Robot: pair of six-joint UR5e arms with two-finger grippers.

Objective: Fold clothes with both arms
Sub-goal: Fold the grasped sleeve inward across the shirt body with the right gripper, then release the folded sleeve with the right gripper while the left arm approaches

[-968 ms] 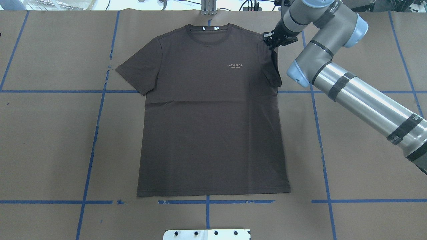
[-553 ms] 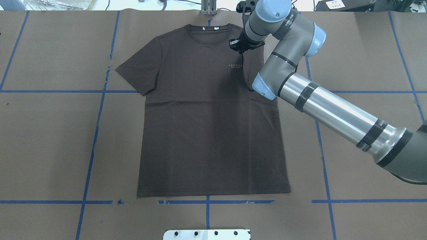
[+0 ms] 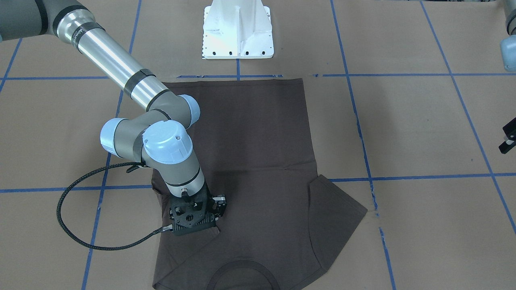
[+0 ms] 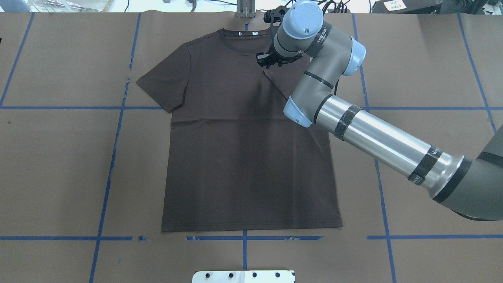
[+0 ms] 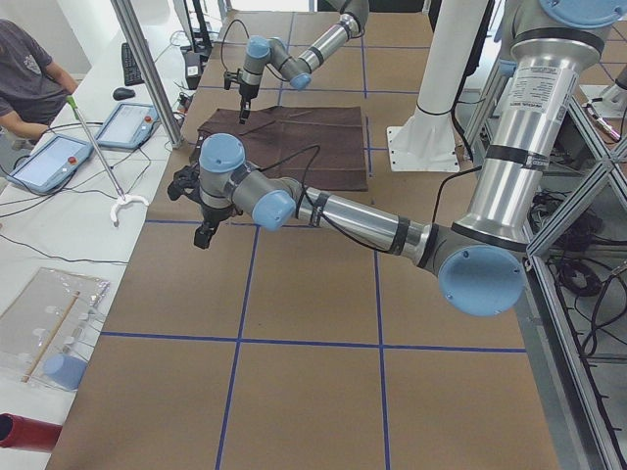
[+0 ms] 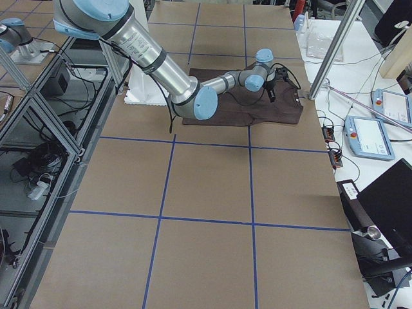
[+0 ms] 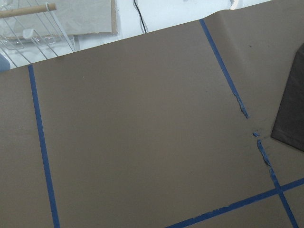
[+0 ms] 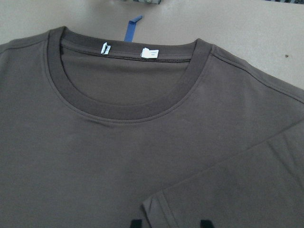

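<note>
The folded sleeve is puckered at its underarm [image 3: 158, 183]. I expect the spread sleeve [image 3: 337, 220] to lie flat but bunch up at its own underarm as I fold it inward.
The dark brown T-shirt [image 4: 243, 157] lies flat on the paper-covered table, collar at the far side. Its right sleeve [image 4: 281, 80] is folded inward over the chest and hides the print. My right gripper [image 4: 268, 65] hangs just over the corner of that sleeve, below the collar [image 8: 118, 114]. In the right wrist view its fingertips [image 8: 136, 223] stand apart, open, with the sleeve hem [image 8: 156, 202] lying flat between them. The other sleeve [image 4: 165, 86] is spread out. My left gripper [image 3: 508, 139] is off the shirt at the table's side, open and holding nothing.
Blue tape lines [image 4: 106, 177] divide the brown paper. The white base pedestal [image 3: 238, 32] stands just behind the shirt's hem. A black cable [image 3: 68, 225] loops from the right wrist beside the shirt. A seated person [image 5: 29, 78] and tablets [image 5: 127, 125] are beyond the table's far edge.
My right arm has swung left, carrying the right sleeve from the shoulder across the chest. The sleeve that hung from the gripper now lies flat over the print.
</note>
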